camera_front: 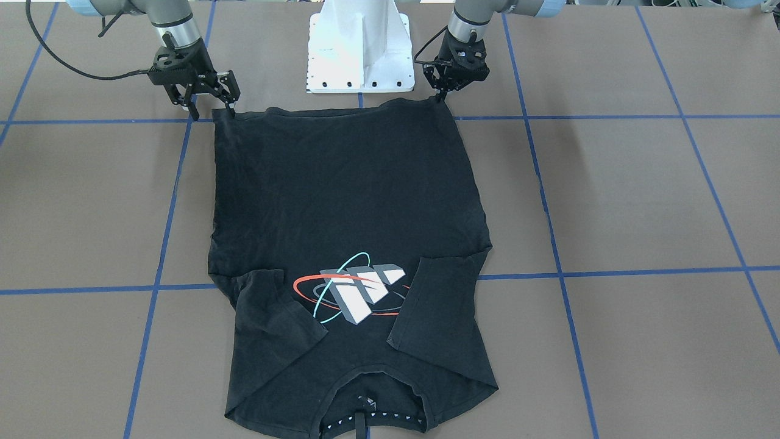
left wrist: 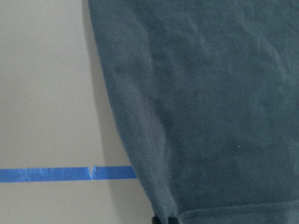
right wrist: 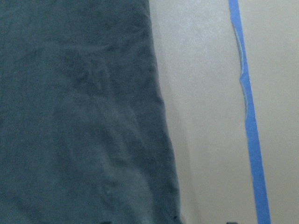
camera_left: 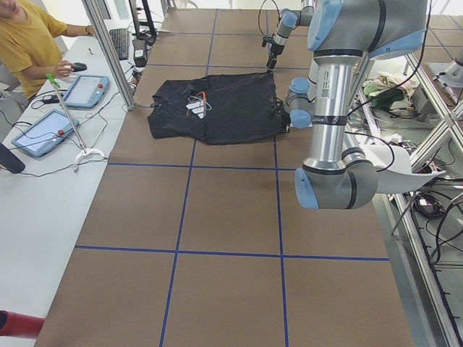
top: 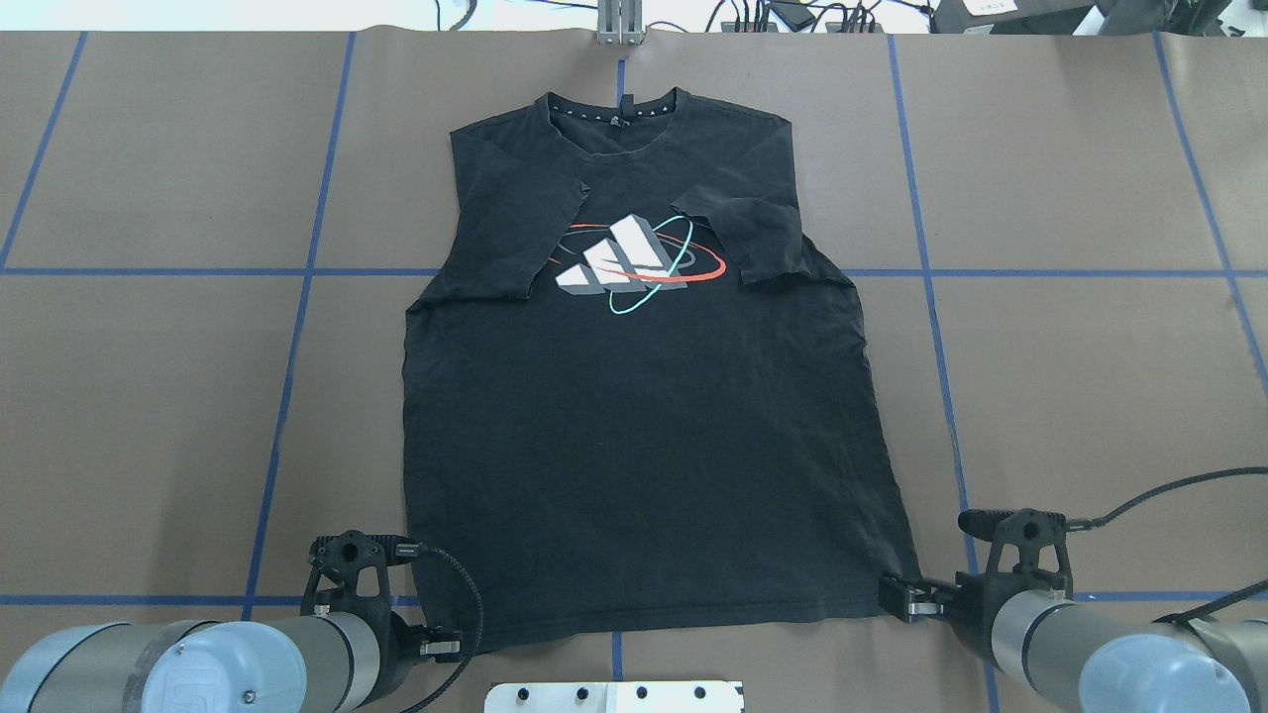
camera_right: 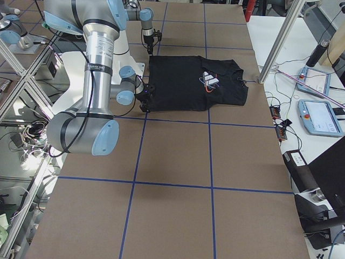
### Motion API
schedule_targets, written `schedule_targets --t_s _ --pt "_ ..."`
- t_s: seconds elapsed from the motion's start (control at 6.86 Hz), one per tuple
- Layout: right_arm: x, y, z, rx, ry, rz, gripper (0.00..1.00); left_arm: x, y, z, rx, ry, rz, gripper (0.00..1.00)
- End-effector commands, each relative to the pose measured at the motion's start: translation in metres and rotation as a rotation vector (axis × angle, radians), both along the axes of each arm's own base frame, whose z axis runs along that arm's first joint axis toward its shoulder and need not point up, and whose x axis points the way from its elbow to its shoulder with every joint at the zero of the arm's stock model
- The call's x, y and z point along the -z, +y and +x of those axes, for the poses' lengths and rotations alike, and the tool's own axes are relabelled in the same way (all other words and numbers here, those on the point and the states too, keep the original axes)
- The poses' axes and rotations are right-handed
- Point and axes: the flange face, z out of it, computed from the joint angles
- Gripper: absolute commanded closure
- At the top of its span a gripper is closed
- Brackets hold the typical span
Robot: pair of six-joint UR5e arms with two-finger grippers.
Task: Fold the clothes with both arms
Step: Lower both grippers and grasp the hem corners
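The black T-shirt (camera_front: 343, 194) is lying flat with its collar free (camera_front: 374, 399), so all of it should slide along with the sleeves still folded when the robot pulls the T-shirt's hem.
The black T-shirt (top: 644, 426) lies flat on the brown table with its logo (top: 634, 262) facing up. Both sleeves are folded in over the chest, and the collar points away from the robot. My left gripper (camera_front: 440, 97) is shut on the hem corner on its side, and that corner is drawn up to a small point. In the left wrist view, its dark tip (left wrist: 166, 219) sits on the cloth edge. My right gripper (camera_front: 212, 113) is open and low, and its fingers straddle the other hem corner. The right wrist view shows the shirt's side edge (right wrist: 161, 121) running between them.
The white pedestal base (camera_front: 359, 55) stands just behind the hem, between the arms. Blue tape lines (camera_front: 609, 271) grid the brown surface. A side table (camera_left: 43, 181) with tablets runs along the long edge beyond the collar, and a person (camera_left: 29, 40) sits there. A metal post (camera_left: 108, 50) rises near the collar.
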Motion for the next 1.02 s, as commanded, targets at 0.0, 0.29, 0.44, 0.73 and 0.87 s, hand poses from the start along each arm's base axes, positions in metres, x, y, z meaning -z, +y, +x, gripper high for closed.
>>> schedule_targets --t_s 0.0,0.29,0.44,0.73,0.87 --pt "-0.0004 0.0154 -0.0061 -0.004 -0.007 -0.001 0.27 0.0021 0.0 -0.0006 0.0 0.005 0.0 1.0" --pt "-0.0011 0.0187 -0.007 0.001 -0.004 0.003 0.28 0.007 -0.002 -0.0035 0.003 0.015 0.001 1.0" --pt "-0.0025 0.0199 -0.0072 0.004 -0.001 0.003 0.28 0.0061 -0.0027 -0.004 0.004 0.012 0.001 1.0" --pt "-0.0045 0.0206 -0.0073 0.005 0.006 0.004 0.32 0.0054 -0.0058 -0.0047 0.01 0.011 0.001 1.0" --pt "-0.0064 0.0218 -0.0065 0.008 0.011 0.004 0.39 0.0054 -0.0058 -0.0047 0.009 0.01 0.002 1.0"
